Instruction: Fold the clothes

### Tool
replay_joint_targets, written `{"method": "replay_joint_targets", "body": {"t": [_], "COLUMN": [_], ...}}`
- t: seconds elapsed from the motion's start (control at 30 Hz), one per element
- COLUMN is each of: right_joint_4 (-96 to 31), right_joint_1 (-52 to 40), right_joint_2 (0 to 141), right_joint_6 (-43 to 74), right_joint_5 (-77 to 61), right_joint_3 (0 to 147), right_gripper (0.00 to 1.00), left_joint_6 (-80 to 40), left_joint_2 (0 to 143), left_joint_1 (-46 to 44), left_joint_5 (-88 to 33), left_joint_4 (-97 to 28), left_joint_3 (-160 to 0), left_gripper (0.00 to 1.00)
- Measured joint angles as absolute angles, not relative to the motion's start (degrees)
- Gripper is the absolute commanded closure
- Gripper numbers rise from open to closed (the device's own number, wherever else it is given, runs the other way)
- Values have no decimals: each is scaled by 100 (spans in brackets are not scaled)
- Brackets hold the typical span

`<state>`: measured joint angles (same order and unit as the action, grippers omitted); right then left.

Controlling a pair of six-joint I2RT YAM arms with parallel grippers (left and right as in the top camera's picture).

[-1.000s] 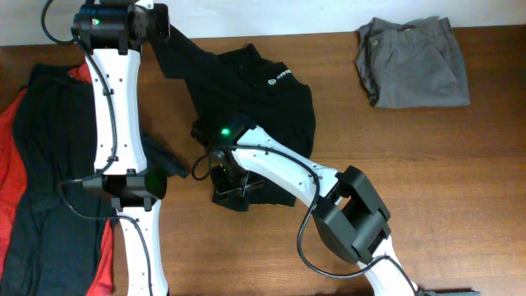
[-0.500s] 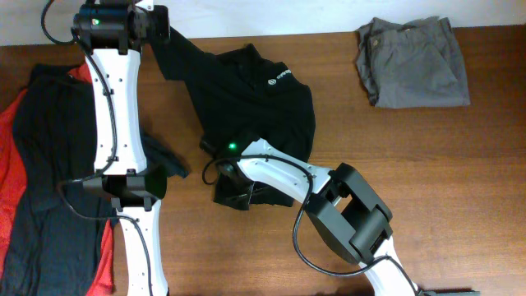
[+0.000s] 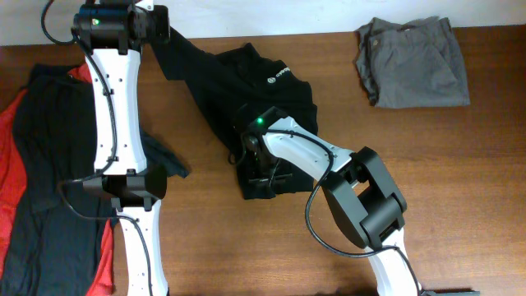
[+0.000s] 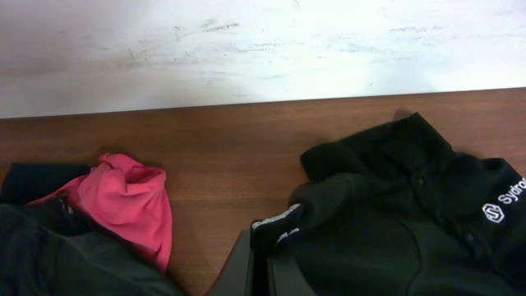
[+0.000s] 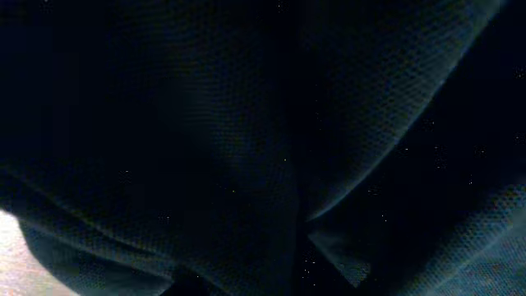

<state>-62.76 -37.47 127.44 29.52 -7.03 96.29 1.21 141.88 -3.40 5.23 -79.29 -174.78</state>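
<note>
The robot's right gripper has hold of a bunched fold of the black polo (image 3: 256,182) shirt, so it needs to open, pinch the shirt's edge and stretch it toward the grey trousers (image 3: 413,64).
A black polo shirt (image 3: 271,94) with a white chest logo lies crumpled at the table's middle back. My left gripper (image 3: 161,34) is at the far left back, shut on the shirt's white-trimmed sleeve cuff (image 4: 278,224), with its fingers at the bottom of the left wrist view (image 4: 269,267). My right gripper (image 3: 261,168) is buried in the shirt's lower hem and holds a bunched fold of it against the table. The right wrist view shows mostly dark fabric (image 5: 246,148), with a bit of the table at the lower left; the fingers are hidden in the fabric.
Folded grey trousers (image 3: 412,62) lie at the back right. A pile of red and black clothes (image 3: 37,173) covers the left side, and the red cloth also shows in the left wrist view (image 4: 131,205). A dark cloth (image 3: 167,159) lies beside the left arm's base.
My right gripper has moved right and slightly back, dragging the shirt's lower hem with it. The left arm has not moved.
</note>
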Motion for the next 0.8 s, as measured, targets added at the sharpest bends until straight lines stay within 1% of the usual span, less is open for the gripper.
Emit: {"method": "replay_joint_targets", "body": {"t": [0.07, 0.1, 0.27, 0.33, 0.4, 0.6, 0.63, 0.67, 0.7, 0.73, 0.8], "right_joint_4": [-6274, -6276, -6276, -6278, -6278, -6274, -6276, -6278, -6281, -6281, -6298], "right_joint_1": [-3754, -3754, -3754, -3754, -3754, -3754, -3754, -3754, -3754, -3760, -3760], "right_joint_2": [12742, 12742, 12742, 12742, 12742, 12722, 12722, 12722, 12722, 12722, 12711], "right_joint_6": [2921, 2888, 2864, 2862, 2840, 2847, 2847, 2838, 2842, 2875, 2860], "right_joint_5": [-718, -720, -749, -755, -753, -727, -679, -633, -574, -506, -432], "right_joint_3": [9629, 9629, 9629, 9629, 9614, 9566, 9566, 9566, 9566, 9564, 9564], "right_gripper": [57, 56, 57, 62, 66, 66, 70, 82, 90, 95, 96], "left_joint_6": [121, 121, 121, 121, 121, 121, 121, 121, 121, 121, 121], "left_joint_2": [14188, 14188, 14188, 14188, 14188, 14188, 14188, 14188, 14188, 14188, 14188], "left_joint_1": [-340, -340, -340, -340, -340, -340, -340, -340, -340, -340, -340], "left_joint_5": [521, 523, 521, 523, 523, 523, 523, 523, 521, 523, 521], "left_joint_4": [-7931, -7931, -7931, -7937, -7953, -7953, -7953, -7953, -7953, -7953, -7953], "left_joint_3": [-17478, -17478, -17478, -17478, -17478, -17478, -17478, -17478, -17478, -17478, -17478], "left_gripper": [99, 99, 99, 99, 99, 99, 99, 99, 99, 99, 99]}}
